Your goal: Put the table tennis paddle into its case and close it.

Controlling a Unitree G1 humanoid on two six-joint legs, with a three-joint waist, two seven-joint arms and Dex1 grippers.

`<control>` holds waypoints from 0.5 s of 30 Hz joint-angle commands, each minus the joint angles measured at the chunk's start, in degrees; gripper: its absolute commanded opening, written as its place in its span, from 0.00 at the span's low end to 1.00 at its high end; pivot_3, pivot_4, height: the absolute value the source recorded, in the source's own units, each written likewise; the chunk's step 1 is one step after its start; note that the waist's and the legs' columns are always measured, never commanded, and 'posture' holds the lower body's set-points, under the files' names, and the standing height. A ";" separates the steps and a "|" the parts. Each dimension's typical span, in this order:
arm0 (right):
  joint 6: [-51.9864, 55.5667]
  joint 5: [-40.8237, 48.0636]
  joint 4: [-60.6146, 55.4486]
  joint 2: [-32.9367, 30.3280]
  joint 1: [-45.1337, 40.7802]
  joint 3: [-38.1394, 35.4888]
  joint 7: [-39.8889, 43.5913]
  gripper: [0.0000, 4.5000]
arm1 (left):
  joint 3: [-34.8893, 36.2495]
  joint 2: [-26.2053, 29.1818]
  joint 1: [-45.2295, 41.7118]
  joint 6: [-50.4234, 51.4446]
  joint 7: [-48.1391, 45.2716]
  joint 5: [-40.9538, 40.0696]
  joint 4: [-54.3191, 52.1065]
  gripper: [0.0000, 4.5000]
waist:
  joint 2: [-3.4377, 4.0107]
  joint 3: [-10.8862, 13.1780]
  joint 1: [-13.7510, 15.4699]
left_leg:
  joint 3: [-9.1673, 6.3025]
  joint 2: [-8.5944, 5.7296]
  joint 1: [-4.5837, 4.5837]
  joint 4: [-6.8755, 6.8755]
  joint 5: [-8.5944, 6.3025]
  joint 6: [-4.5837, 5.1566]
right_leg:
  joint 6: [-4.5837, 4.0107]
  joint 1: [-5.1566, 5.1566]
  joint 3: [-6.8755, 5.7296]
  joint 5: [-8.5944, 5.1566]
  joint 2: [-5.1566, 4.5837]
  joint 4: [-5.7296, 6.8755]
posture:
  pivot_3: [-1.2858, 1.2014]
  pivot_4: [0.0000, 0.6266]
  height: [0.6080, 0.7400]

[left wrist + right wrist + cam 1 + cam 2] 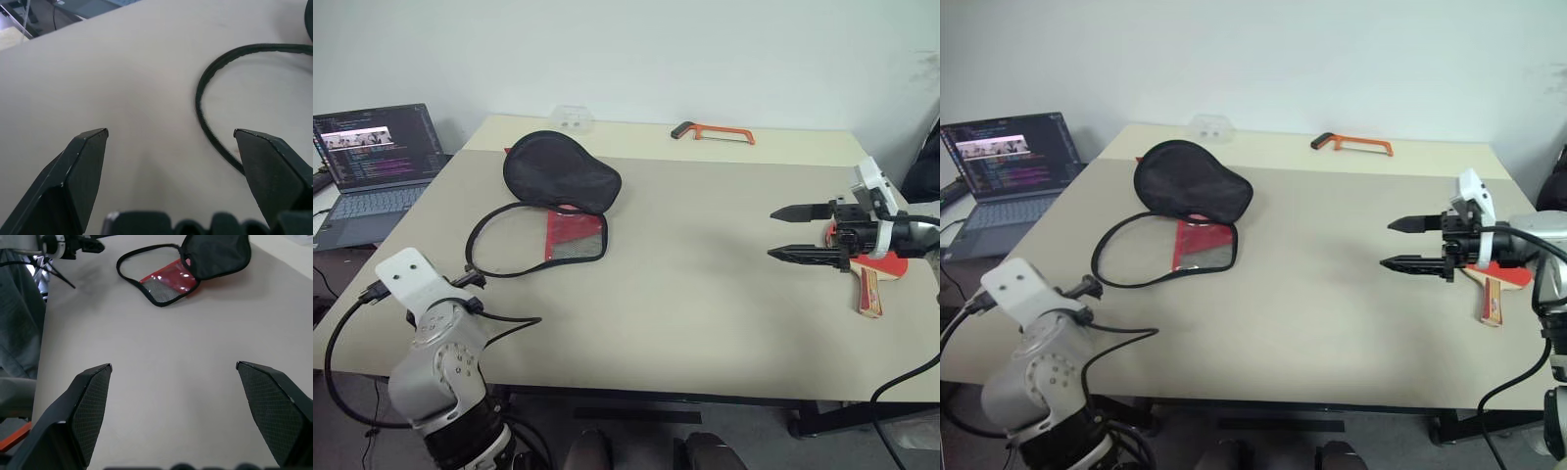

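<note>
My gripper will pull, and the whole case will turn and slide along, because the black zip edging point(470, 242) keeps a round loop joined to the black side point(570, 208).
The case point(558, 178) lies open at the table's left middle. Its black side is folded back over the red side with the mesh pocket point(576, 235), and the black zip edging point(205, 122) loops toward the near edge. The table tennis paddle point(889, 265) lies at the far right with its wooden handle point(868, 294) pointing to the near edge. My right gripper point(771, 233) hovers open just left of the paddle, pointing at the case, with nothing between its fingers. Near the front left corner, my left gripper point(171, 132) is open and empty, close to the zip loop.
An orange-framed hacksaw point(715, 131) lies at the back of the table. A small clear plastic piece point(573, 117) sits at the far left corner. An open laptop point(372, 162) stands on a lower surface to the left. Bare tabletop point(705, 255) separates case and paddle.
</note>
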 commanded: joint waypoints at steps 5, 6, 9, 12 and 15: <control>-0.87 -0.64 -0.26 0.26 -2.76 -0.18 1.21 1.00 | -1.92 -2.21 -5.10 -4.62 2.22 1.99 6.30 1.00 | -0.02 0.01 0.24 | 0.00 0.00 -0.01 -0.03 0.00 0.00 | 0.00 -0.01 -0.01 0.00 0.00 -0.03 | 0.52 0.24 1.00; -0.72 -0.64 -0.53 0.34 -2.77 0.02 1.28 1.00 | -2.38 -2.45 -5.91 -5.44 2.63 2.46 7.85 1.00 | -0.02 0.01 0.28 | -0.01 0.00 -0.01 -0.03 0.00 0.00 | 0.00 -0.01 -0.03 0.00 0.00 -0.03 | 0.52 0.24 1.00; -0.49 -0.63 -1.01 0.71 -2.82 0.50 1.44 1.00 | -2.40 -3.44 -9.14 -8.12 4.85 3.48 13.65 1.00 | -0.03 0.02 0.37 | -0.02 -0.01 -0.01 -0.02 0.00 0.00 | 0.01 0.02 -0.04 0.01 0.00 -0.03 | 0.52 0.24 1.00; -0.31 -0.58 -1.14 1.01 -3.09 0.66 1.43 1.00 | -2.25 -3.79 -11.22 -10.36 5.92 3.80 17.55 1.00 | -0.04 0.02 0.34 | 0.00 -0.02 -0.01 -0.03 0.00 0.00 | 0.03 0.01 -0.01 0.02 0.00 -0.07 | 0.52 0.24 1.00; -0.18 -0.50 -1.20 1.20 -3.45 0.91 1.59 1.00 | -0.58 -5.73 -14.09 -11.36 8.21 2.39 21.92 1.00 | -0.04 0.02 0.42 | 0.00 -0.01 -0.01 -0.09 0.00 -0.01 | 0.02 0.00 -0.03 0.02 0.00 -0.12 | 0.52 0.24 1.00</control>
